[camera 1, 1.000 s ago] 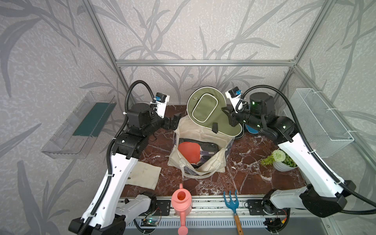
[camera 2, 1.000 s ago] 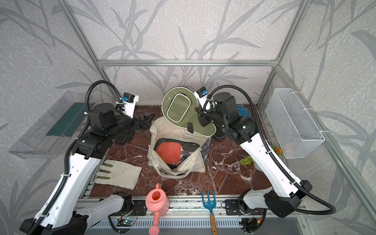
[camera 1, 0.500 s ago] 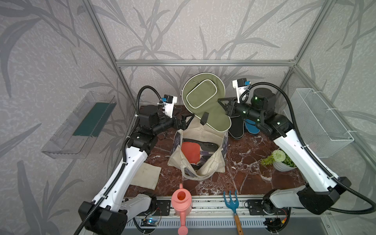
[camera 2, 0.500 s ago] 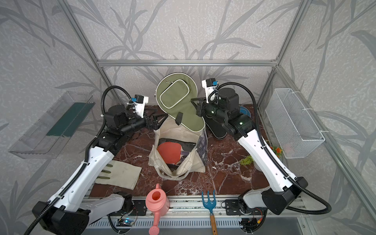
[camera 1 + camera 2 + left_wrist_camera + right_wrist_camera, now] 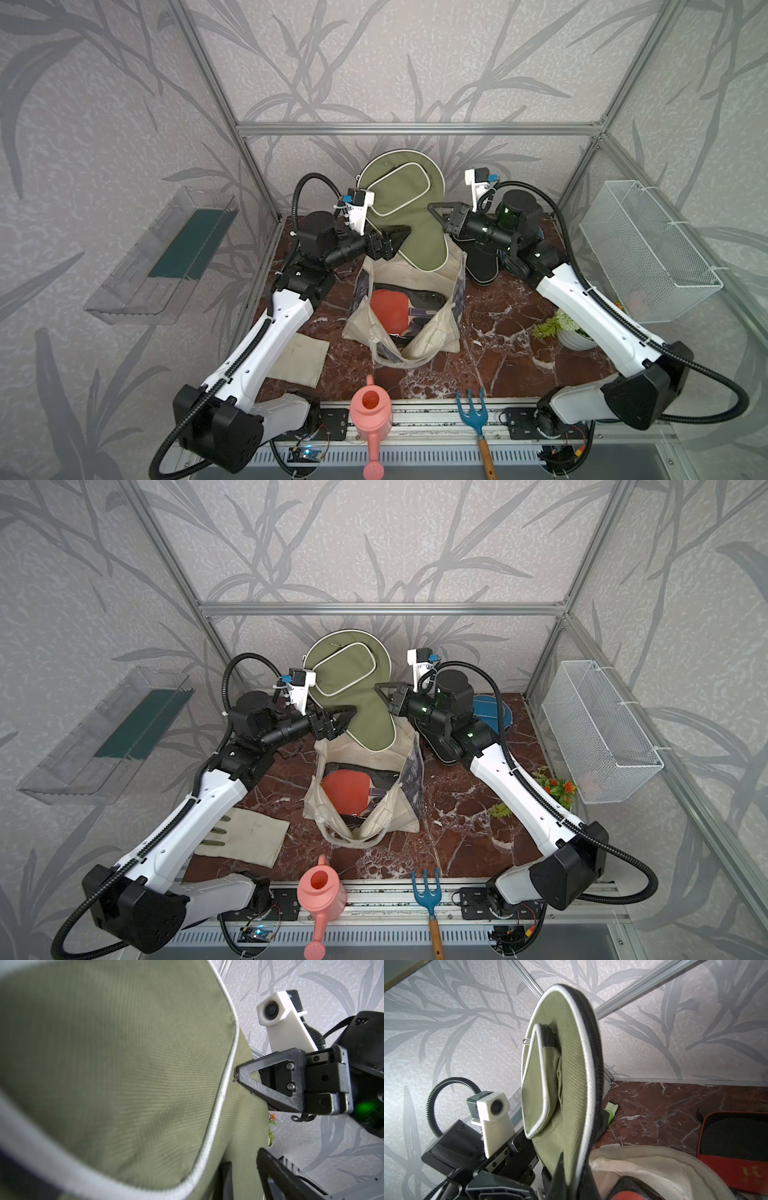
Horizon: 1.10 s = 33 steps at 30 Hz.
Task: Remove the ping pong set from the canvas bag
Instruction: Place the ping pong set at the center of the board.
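My right gripper is filled by the olive case [image 5: 416,212] above the bag. My left gripper should move it aside to free my right gripper for the clear-fronted case [image 5: 390,312].
An olive paddle case [image 5: 401,199] [image 5: 353,675] of the ping pong set hangs upright above the cream canvas bag [image 5: 361,328] [image 5: 401,816]. My right gripper [image 5: 434,210] [image 5: 573,1178] is shut on the case's piped edge. My left gripper [image 5: 399,239] [image 5: 243,1159] is open, with its fingers on either side of the case's narrow part [image 5: 239,1126]. Inside the bag lies a clear-fronted case showing a red paddle [image 5: 388,307] [image 5: 345,787]. A black case [image 5: 482,266] and a blue case [image 5: 490,708] lie on the table behind my right arm.
A pink watering can [image 5: 370,411] and a blue garden fork [image 5: 473,411] lie at the front edge. A beige glove [image 5: 299,357] lies under my left arm. A potted plant [image 5: 569,332] stands at right, below a wire basket [image 5: 648,249]. A dark red-edged case [image 5: 733,1147] lies beyond the bag.
My right gripper has raised the olive case higher above the bag. My left arm has swung in from the left, and its open jaws now straddle the case.
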Motion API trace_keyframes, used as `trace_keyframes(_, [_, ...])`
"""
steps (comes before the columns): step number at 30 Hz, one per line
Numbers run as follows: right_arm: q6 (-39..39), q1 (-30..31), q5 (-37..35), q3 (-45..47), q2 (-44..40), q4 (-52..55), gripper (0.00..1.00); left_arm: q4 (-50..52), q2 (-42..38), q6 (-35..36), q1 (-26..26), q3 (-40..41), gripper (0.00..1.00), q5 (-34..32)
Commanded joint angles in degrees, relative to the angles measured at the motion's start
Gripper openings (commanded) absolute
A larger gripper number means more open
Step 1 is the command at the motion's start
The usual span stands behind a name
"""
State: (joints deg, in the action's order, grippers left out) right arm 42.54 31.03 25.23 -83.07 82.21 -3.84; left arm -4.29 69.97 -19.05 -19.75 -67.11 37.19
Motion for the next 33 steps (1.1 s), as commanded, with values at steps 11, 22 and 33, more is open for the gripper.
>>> trace_keyframes(11, [-5.1, 2.0, -2.4, 0.5, -1.0, 0.1, 0.00, -2.4, 0.0, 1.4, -0.7, -3.5, 0.00, -3.5])
trace_keyframes(22, [-34.5, 2.3, -9.3, -12.7, -2.4, 38.3, 0.99, 35.3, 7.6, 23.8, 3.3, -34.6, 0.00, -17.7])
trace_keyframes(33, [-47.1, 14.6, -10.8, -18.1, 5.3, 46.1, 0.99, 46.2, 21.0, 25.4, 14.0, -43.1, 0.00, -19.8])
